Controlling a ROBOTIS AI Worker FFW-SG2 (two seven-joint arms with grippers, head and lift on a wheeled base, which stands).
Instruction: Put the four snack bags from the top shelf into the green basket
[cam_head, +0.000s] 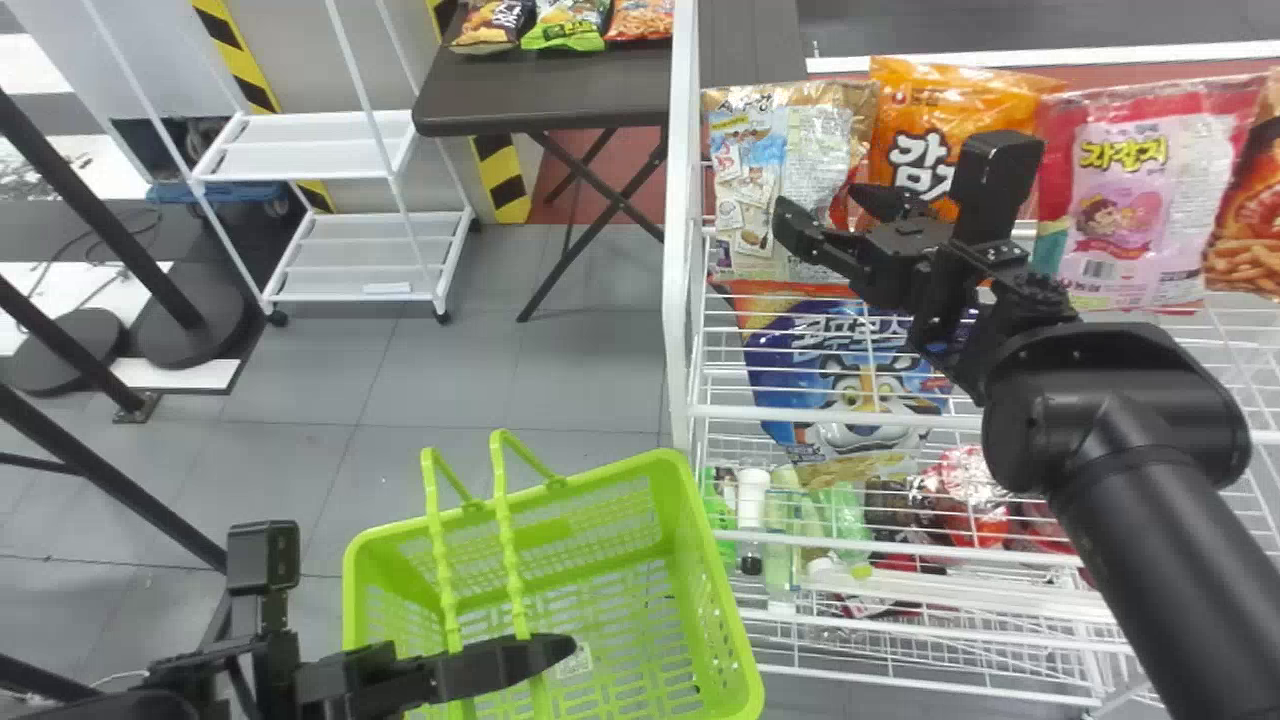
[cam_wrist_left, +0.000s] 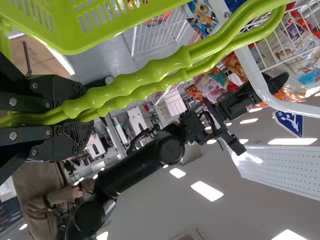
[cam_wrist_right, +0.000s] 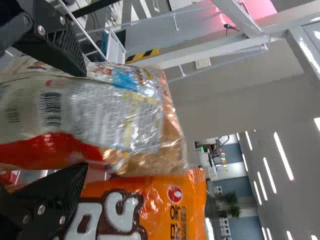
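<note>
I expect the beige bag to crinkle where I pinch it but stay upright as I carry it, since it stands upright with its top edge spread wide.
My right gripper (cam_head: 830, 215) is open in front of the beige snack bag (cam_head: 745, 180) at the top shelf's left end. In the right wrist view, my right gripper (cam_wrist_right: 75, 122) has the beige bag (cam_wrist_right: 100, 107) between its spread fingers, and the orange bag (cam_wrist_right: 150, 200) is beside it. Right of it on the shelf follow the orange bag (cam_head: 935, 100), a pink bag (cam_head: 1150, 180) and a reddish bag (cam_head: 1255, 225) at the edge. My left gripper (cam_head: 500, 668) holds the green basket (cam_head: 700, 560); in the left wrist view, my left gripper (cam_wrist_left: 65, 117) is shut on both handles (cam_wrist_left: 150, 72).
The white wire rack's post (cam_head: 680, 250) stands between basket and top shelf. A blue bag (cam_head: 840, 370) and bottles (cam_head: 752, 510) are on lower levels. Behind are a dark table (cam_head: 540, 95) with several snack bags and a white shelf cart (cam_head: 370, 255).
</note>
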